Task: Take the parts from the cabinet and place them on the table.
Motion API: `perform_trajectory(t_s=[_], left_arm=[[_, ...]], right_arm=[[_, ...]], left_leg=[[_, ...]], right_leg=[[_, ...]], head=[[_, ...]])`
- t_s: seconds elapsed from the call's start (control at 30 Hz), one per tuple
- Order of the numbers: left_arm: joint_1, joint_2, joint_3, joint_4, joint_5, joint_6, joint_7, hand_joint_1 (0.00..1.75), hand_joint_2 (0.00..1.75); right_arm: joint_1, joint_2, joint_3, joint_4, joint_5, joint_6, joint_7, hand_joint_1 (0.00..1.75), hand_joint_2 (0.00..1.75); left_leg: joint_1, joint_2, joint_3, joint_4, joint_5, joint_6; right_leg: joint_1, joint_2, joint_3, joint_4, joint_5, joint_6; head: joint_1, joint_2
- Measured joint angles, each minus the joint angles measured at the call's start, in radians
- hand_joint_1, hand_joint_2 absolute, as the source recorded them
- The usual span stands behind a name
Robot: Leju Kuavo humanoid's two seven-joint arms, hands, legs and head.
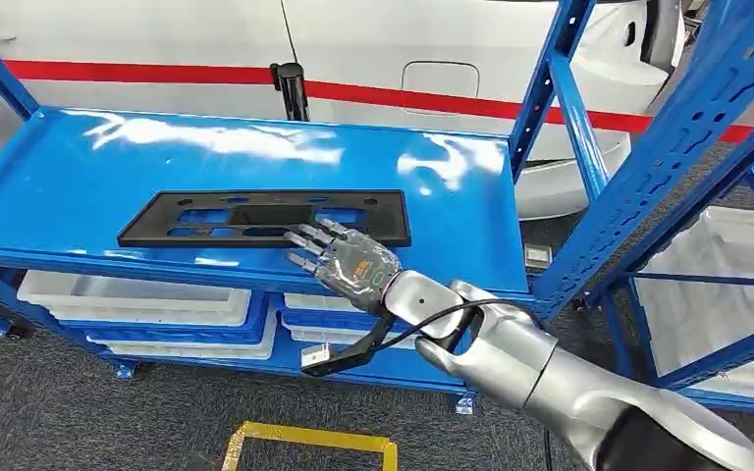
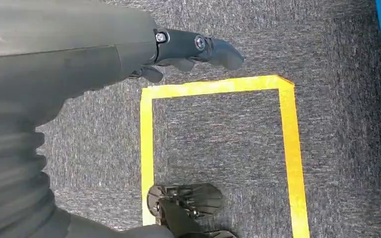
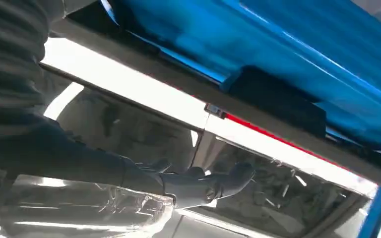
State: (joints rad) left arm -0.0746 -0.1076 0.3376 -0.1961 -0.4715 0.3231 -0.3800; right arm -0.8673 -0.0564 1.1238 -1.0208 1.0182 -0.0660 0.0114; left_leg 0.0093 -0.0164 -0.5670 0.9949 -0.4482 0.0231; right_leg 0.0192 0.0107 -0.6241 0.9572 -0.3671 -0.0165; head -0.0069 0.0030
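I see a black bottom in the black part's middle pocket (image 1: 271, 215) while the cut-outs show blue, so I expect a box underneath when I lift the black part.
A flat black plastic part (image 1: 255, 218) with several cut-outs lies on the top blue shelf (image 1: 79, 177) of the cabinet, near its front edge. My right hand (image 1: 344, 260) reaches in from the lower right. Its fingers are spread and extended over the part's front edge, right of the middle, with nothing gripped. In the right wrist view the right hand (image 3: 198, 183) stretches out flat, and the part (image 3: 278, 99) shows as a dark slab on the blue shelf (image 3: 278, 44). My left hand (image 2: 188, 49) hangs over the carpet, holding nothing.
White bins (image 1: 137, 294) sit on the lower shelf. A blue upright (image 1: 668, 167) stands to the right, with a white tray (image 1: 717, 275) beyond it. A white car behind a red barrier belt (image 1: 157, 49) is behind the cabinet. Yellow floor tape (image 1: 309, 442) marks a square on grey carpet.
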Motion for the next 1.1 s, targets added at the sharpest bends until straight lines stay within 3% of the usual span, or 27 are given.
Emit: perform_trajectory(t_s=[0.6, 1.1], left_arm=[[-0.002, -0.009, -0.002, 0.000, -0.024, -0.017, 0.010, 0.00, 1.75], [-0.003, -0.014, -0.002, 0.000, -0.032, -0.016, 0.014, 0.00, 1.75]], right_arm=[[0.000, 0.094, -0.048, 0.162, 0.077, -0.048, 0.060, 0.00, 1.75], [-0.001, 0.140, -0.095, 0.252, 0.122, -0.067, 0.090, 0.00, 1.75]], left_leg=[[0.000, 0.000, 0.000, 0.000, 0.000, -0.001], [0.000, 0.000, 0.000, 0.000, 0.000, -0.001]], right_leg=[[0.000, 0.000, 0.000, 0.000, 0.000, 0.000], [0.000, 0.001, 0.000, 0.000, 0.000, 0.000]], head=[[0.000, 0.000], [0.000, 0.000]])
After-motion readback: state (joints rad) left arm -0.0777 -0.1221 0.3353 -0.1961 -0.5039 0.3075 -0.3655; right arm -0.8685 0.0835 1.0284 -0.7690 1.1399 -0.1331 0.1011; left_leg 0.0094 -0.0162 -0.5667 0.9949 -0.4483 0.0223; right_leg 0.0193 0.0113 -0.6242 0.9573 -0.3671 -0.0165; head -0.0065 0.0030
